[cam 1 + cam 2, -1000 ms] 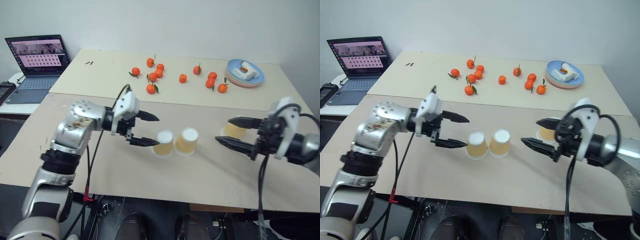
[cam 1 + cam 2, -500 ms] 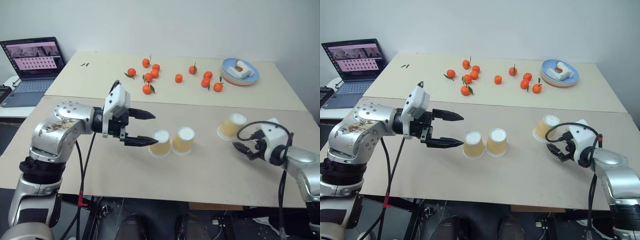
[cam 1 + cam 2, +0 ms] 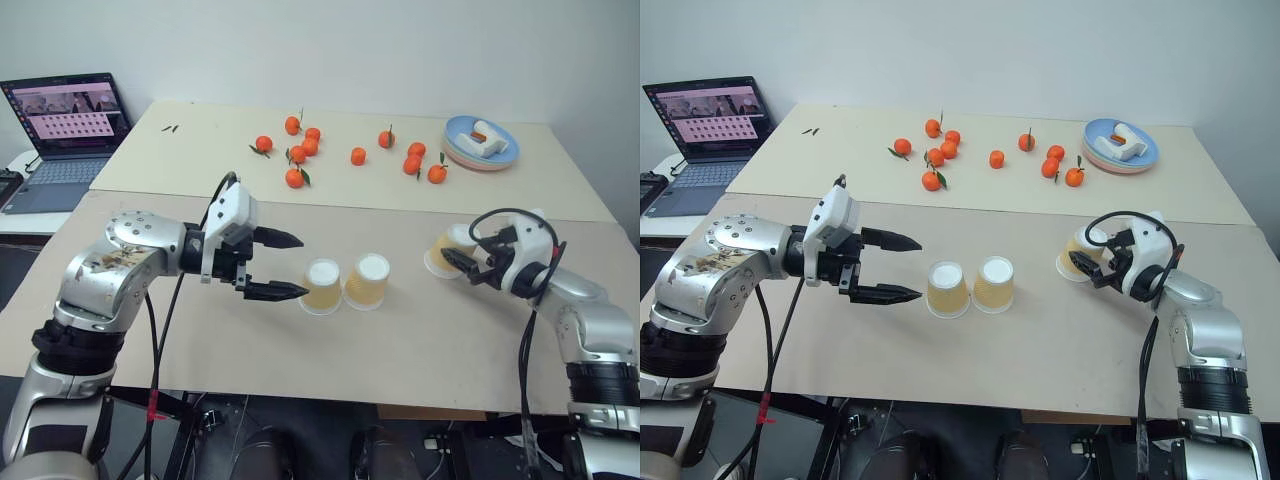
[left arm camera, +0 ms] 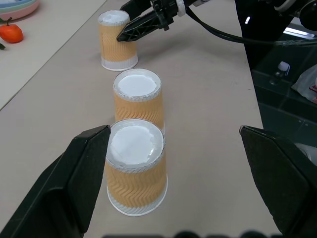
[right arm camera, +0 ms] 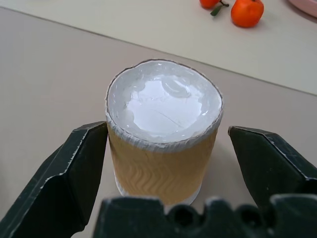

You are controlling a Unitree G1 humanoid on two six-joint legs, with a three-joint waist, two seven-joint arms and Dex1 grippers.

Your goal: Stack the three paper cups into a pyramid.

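I expect the glossy layer (image 5: 161,111) on top of the third paper cup to stay in place when I lift and carry the cup, because raised ripples (image 5: 176,89) stand in the layer.
Two of the paper cups (image 3: 323,286) (image 3: 368,281) stand upside down, touching side by side, at the middle of the near table. My left gripper (image 3: 298,266) hovers just left of them, open and empty, its fingers pointing at the nearer cup (image 4: 136,173). The third paper cup (image 3: 447,252) stands upside down on its own to the right. My right gripper (image 5: 166,129) is open with one finger on each side of this cup (image 5: 163,148), and a small gap shows on both sides. No pyramid stands.
Several tangerines (image 3: 305,150) lie scattered on the far table. A stack of plates (image 3: 483,143) with a white object sits at the back right. A laptop (image 3: 62,135) is at the far left. A seam (image 3: 400,210) joins the two tables.
My right arm has swung down and forward, bringing its open fingers around the lone cup on the right. My left gripper has stayed where it was.
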